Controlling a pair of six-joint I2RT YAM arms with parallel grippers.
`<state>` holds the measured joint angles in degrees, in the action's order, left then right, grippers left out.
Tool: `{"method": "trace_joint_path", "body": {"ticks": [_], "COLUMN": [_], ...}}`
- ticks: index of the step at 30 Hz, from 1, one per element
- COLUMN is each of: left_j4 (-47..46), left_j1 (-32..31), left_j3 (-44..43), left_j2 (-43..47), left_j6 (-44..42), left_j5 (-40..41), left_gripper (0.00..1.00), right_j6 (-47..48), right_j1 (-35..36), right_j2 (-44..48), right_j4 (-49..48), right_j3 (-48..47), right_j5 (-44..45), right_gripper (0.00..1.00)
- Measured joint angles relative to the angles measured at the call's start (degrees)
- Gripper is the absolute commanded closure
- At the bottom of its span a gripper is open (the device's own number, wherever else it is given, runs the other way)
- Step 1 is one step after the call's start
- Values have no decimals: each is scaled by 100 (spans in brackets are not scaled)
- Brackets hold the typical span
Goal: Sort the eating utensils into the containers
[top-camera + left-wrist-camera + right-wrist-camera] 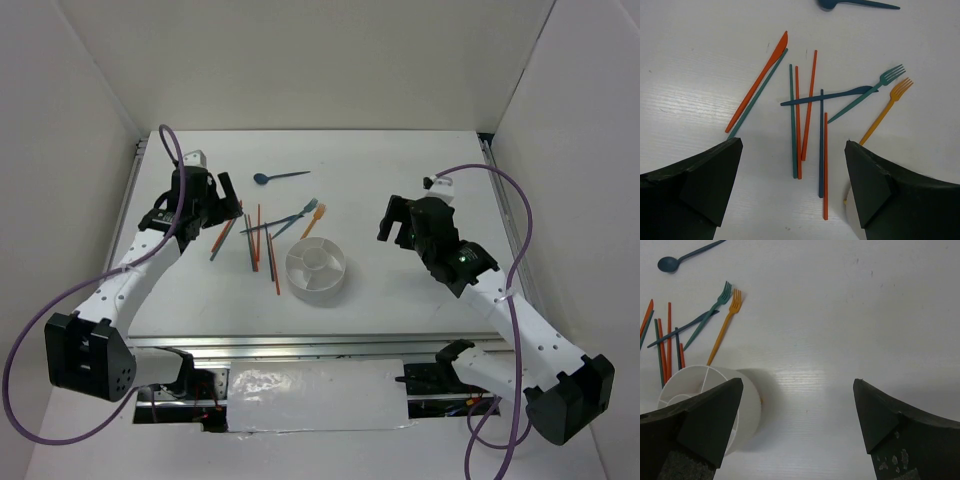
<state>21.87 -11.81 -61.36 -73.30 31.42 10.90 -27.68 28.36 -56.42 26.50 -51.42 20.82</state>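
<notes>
The orange knife is lying close along a dark teal chopstick [757, 95], so the robot's left gripper should first separate the two and then pinch only the knife's handle [756, 85].
The round white holder [317, 268] with inner compartments stands mid-table; it also shows in the right wrist view [747, 405]. Left of it lie several orange and dark teal chopsticks [798, 122] and an orange knife [760, 82]; behind it lie a dark teal knife [827, 96], a teal fork [865, 95] and an orange fork [887, 107]. A blue spoon [280, 177] lies farther back. My left gripper [222, 200] is open and empty above the near ends of the chopsticks [794, 145]. My right gripper [393, 225] is open and empty, right of the holder [797, 382].
The white table [400, 170] has raised walls at the back and both sides. Metal rails run along its left and right edges. The holder's wall [852, 220] sits just by my left gripper's right finger [875, 180].
</notes>
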Motion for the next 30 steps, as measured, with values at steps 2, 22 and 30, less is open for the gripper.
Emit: {"method": "trace_joint_path", "body": {"ticks": [2, 22, 30], "left_j4": [-2, 472, 785], "left_j1": [0, 407, 529], "left_j3": [0, -498, -894], "left_j2": [0, -1021, -2830], "left_j6": [-2, -459, -461], "left_j5": [-33, 697, 883], "left_gripper": [2, 52, 71], "right_j6": [0, 9, 31], "right_j1": [4, 256, 374], "right_j2": [0, 254, -28], "right_j4": [13, -48, -197], "right_j3": [0, 138, 186], "right_j5": [7, -133, -256], "right_gripper": [0, 0, 0]}}
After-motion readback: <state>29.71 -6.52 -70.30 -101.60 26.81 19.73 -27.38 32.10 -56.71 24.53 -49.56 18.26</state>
